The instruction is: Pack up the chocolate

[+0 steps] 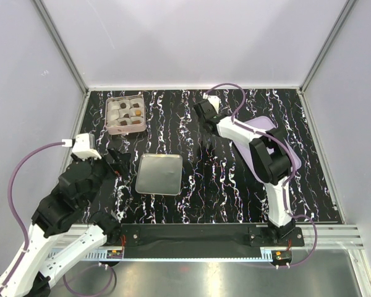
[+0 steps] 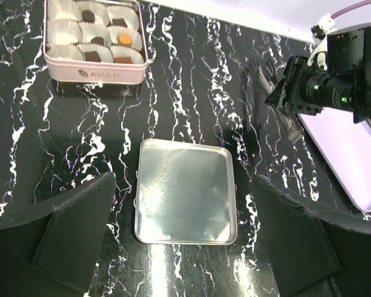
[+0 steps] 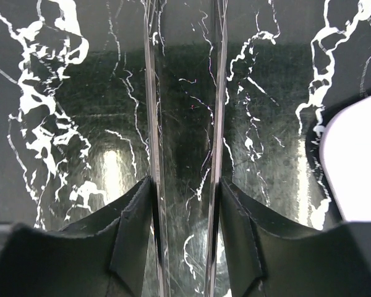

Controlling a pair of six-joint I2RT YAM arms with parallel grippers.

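My open left gripper is nearing the silver lid's rim [image 1: 181,176] facing but clear of the tongs, and should keep approaching that rim [image 1: 180,183] until its fingers straddle and close.
Several small chocolates [image 1: 136,113], dark brown and one tan-gold [image 2: 125,39], sit in white paper cups inside a pink tin [image 1: 125,129] at the far left; some cups are empty. My left gripper [image 1: 120,162] is open and empty, hovering near the left edge of a silver lid [image 1: 159,174]; in the left wrist view the lid [image 2: 185,192] lies between and beyond its fingers [image 2: 80,229]. My right gripper [image 1: 205,111] is low over the far middle of the table, shut on a pair of thin tongs [image 3: 151,93] that reach forward over bare marble.
A pale purple tray [image 1: 266,125] lies at the right, under the right arm; its corner shows in the right wrist view [image 3: 355,161]. The black marbled tabletop [image 1: 204,185] is bounded by white walls. The pink tin [image 2: 96,73] has writing on its front.
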